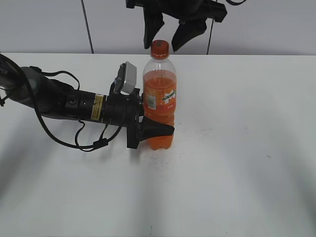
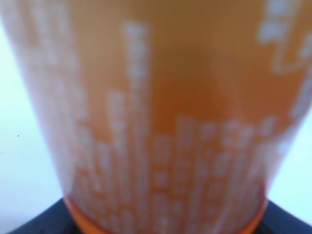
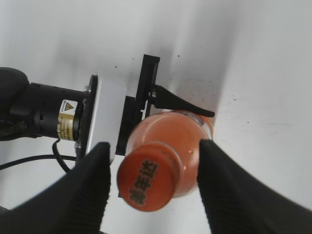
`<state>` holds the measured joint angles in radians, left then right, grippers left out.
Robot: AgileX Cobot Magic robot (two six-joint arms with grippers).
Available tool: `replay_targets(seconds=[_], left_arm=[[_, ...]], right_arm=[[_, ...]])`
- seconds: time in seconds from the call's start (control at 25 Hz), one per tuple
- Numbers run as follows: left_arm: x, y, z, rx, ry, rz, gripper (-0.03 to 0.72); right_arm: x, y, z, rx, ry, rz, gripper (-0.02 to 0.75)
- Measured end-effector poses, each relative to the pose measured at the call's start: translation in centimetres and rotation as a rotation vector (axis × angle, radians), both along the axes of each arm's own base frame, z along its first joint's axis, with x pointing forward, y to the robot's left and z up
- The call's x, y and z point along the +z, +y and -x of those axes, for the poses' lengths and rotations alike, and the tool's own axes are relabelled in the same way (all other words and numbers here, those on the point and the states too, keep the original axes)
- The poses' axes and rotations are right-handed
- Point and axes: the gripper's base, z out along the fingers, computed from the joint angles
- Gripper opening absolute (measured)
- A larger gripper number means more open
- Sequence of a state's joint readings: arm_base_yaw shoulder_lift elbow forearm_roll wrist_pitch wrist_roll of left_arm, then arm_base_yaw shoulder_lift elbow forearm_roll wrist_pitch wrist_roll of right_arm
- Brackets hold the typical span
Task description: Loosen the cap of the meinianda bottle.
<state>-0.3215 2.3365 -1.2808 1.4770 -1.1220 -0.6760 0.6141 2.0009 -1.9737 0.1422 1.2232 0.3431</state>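
My left gripper (image 1: pixel 150 129) holds the meinianda bottle's lower body tight, so I expect the orange cap (image 1: pixel 159 49) to turn when I twist it while the bottle stays still.
The meinianda bottle (image 1: pixel 159 101) stands upright on the white table, full of orange drink. Its orange cap (image 1: pixel 160 49) is on the neck. My left gripper (image 1: pixel 153 129) is shut on the bottle's lower body from the left. The left wrist view is filled by the bottle's blurred orange label (image 2: pixel 161 122). My right gripper (image 1: pixel 166 35) hangs open just above the cap, one finger on each side, not touching it. In the right wrist view the cap (image 3: pixel 147 181) with dark characters on top sits between the two open black fingers (image 3: pixel 153 161).
The white table (image 1: pixel 237 148) spreads around the bottle. The left arm (image 1: pixel 64 101) with its cables lies low across the table's left side. A grey wall stands behind.
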Motion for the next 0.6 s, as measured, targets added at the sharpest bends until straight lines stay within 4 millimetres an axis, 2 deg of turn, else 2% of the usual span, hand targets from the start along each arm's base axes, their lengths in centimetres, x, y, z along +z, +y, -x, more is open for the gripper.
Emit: replay_targets(seconds=[0.6], left_arm=[[0.00, 0.00, 0.00, 0.000, 0.000, 0.000, 0.398]], right_arm=[[0.00, 0.17, 0.13, 0.019, 0.009, -0.015, 0.428]])
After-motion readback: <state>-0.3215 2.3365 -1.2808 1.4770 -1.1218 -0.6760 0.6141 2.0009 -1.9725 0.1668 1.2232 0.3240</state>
